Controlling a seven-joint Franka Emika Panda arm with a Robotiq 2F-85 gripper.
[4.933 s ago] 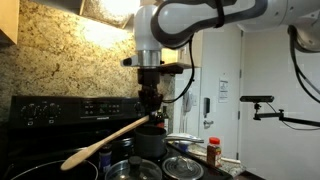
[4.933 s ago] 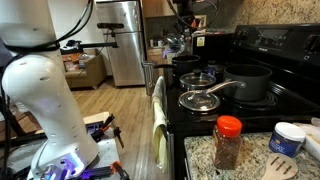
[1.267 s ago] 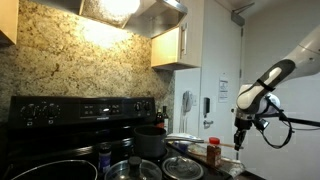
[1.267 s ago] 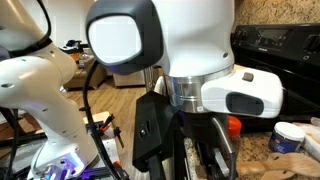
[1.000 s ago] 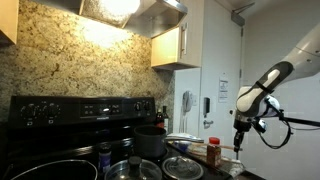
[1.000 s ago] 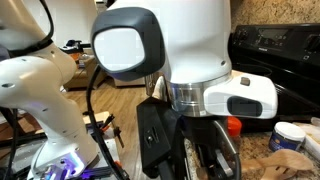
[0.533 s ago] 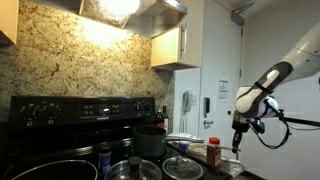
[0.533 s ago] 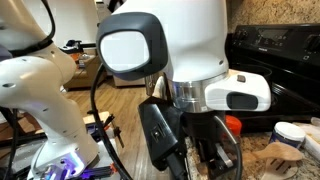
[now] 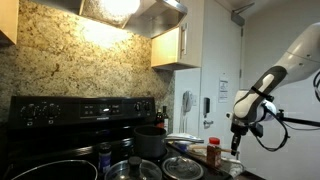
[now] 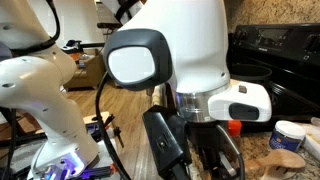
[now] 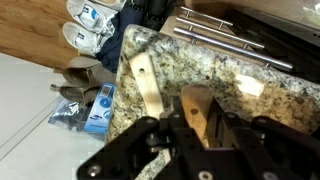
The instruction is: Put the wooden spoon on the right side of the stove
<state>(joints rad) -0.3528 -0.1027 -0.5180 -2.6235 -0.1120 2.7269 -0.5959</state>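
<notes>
I should keep lowering my gripper, because the wooden spoon hangs over open granite beside the pale flat utensil. I will let go once the spoon rests there.
In the wrist view my gripper is shut on the wooden spoon. Its tan end, with a small hole, sticks out past the fingers over the speckled granite counter. The rest of the spoon is hidden behind the gripper. In an exterior view the gripper hangs low over the counter, to the right of the black stove. In another exterior view the arm's body fills the middle, and the stove shows behind it at the right.
A pale flat wooden utensil lies on the granite beside my fingers. A red-capped spice bottle and a white container stand on the counter. Pots sit on the stove. The oven handle and shoes on the floor are below.
The arm has moved a long way: the gripper has gone from over the stove to low over the counter in one exterior view, and the wrist body has come down and closer in the other.
</notes>
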